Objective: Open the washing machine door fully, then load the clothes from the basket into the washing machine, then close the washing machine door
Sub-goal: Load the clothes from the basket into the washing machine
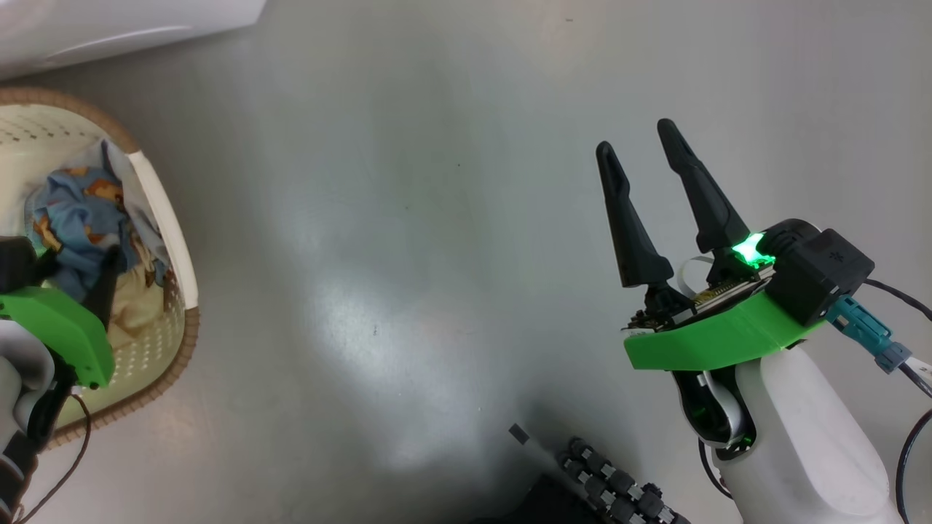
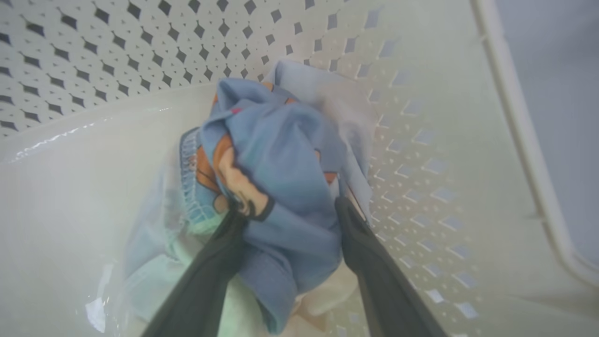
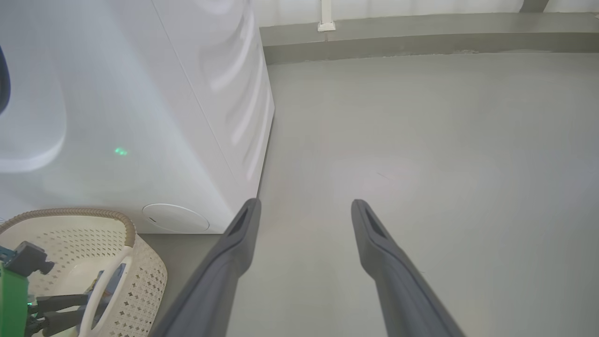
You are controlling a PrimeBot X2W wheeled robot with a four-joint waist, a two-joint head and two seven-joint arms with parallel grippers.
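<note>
The cream piece point(image 1: 137, 306) is tucked under the blue bundle point(image 1: 84, 223). It will come along and leave the basket empty when I lift the bundle.
The cream perforated basket point(image 1: 175, 247) sits on the floor at my left, just in front of the white washing machine point(image 3: 140, 117). Light-blue printed clothes point(image 2: 290, 159) lie bunched inside it over a cream piece. My left gripper point(image 2: 291, 206) reaches down into the basket, open, its two fingers pressed into the blue bundle on either side. Over bare floor to the right, my right gripper point(image 1: 637, 142) hovers open with nothing between its fingers. The washing machine door is out of view, apart from a dark curved sliver point(image 3: 2, 79) that I cannot identify.
Grey floor point(image 3: 421, 140) stretches to the right of the machine as far as a wall skirting point(image 3: 421, 42). My base's roller wheel point(image 1: 611, 487) shows at the bottom of the head view. Cables point(image 1: 910, 364) hang from my right wrist.
</note>
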